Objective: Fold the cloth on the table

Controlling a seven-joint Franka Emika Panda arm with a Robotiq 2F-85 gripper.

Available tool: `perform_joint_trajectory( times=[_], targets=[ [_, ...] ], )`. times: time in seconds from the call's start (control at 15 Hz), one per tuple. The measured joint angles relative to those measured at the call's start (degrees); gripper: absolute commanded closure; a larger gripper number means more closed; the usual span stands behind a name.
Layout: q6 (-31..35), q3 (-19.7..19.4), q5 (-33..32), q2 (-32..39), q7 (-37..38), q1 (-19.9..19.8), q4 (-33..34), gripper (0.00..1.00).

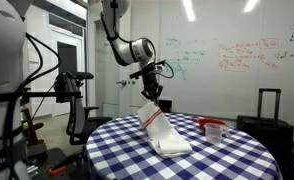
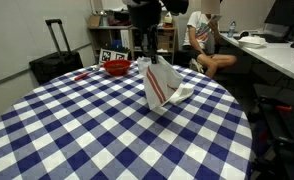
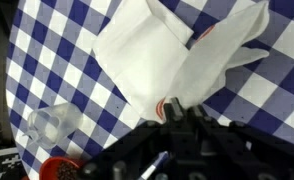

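Note:
Next, I swing my gripper back across the cloth's resting fold (image 1: 172,146) before I lower the cloth's striped end (image 2: 158,88), because the striped end hangs off to the side of the resting fold.
The white cloth (image 1: 159,131) with a thin red stripe hangs from my gripper (image 1: 152,101), its lower part resting in a fold on the blue-and-white checked table (image 1: 227,155). In an exterior view the cloth (image 2: 162,85) is lifted by one end under the gripper (image 2: 151,60). In the wrist view the gripper (image 3: 177,112) is shut on the cloth's striped end, and the cloth (image 3: 162,55) spreads out below over the table (image 3: 47,70).
A red bowl (image 1: 211,124) and a clear plastic cup (image 1: 216,134) stand near the table's edge; they also show in the wrist view, the cup (image 3: 49,124) and bowl (image 3: 59,170). A black suitcase (image 2: 55,60) stands beside the table. A person (image 2: 205,40) sits behind.

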Motion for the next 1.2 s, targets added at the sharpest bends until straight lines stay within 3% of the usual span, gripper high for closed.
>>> perform_joint_trajectory(
  times=[0.27, 0.53, 0.87, 1.2],
  targets=[
    [-0.22, -3.81, -3.41, -4.25, -0.20, -0.54, -6.61, 0.98],
    [-3.05, -6.09, -13.16, -9.51, 0.43, -1.12, -12.70, 0.98],
    [-9.25, -5.68, -24.64, -11.83, 1.31, -1.43, -15.35, 0.98],
    [-9.70, -3.48, -31.16, -7.35, 3.82, -0.94, -14.93, 0.98]
  ],
)
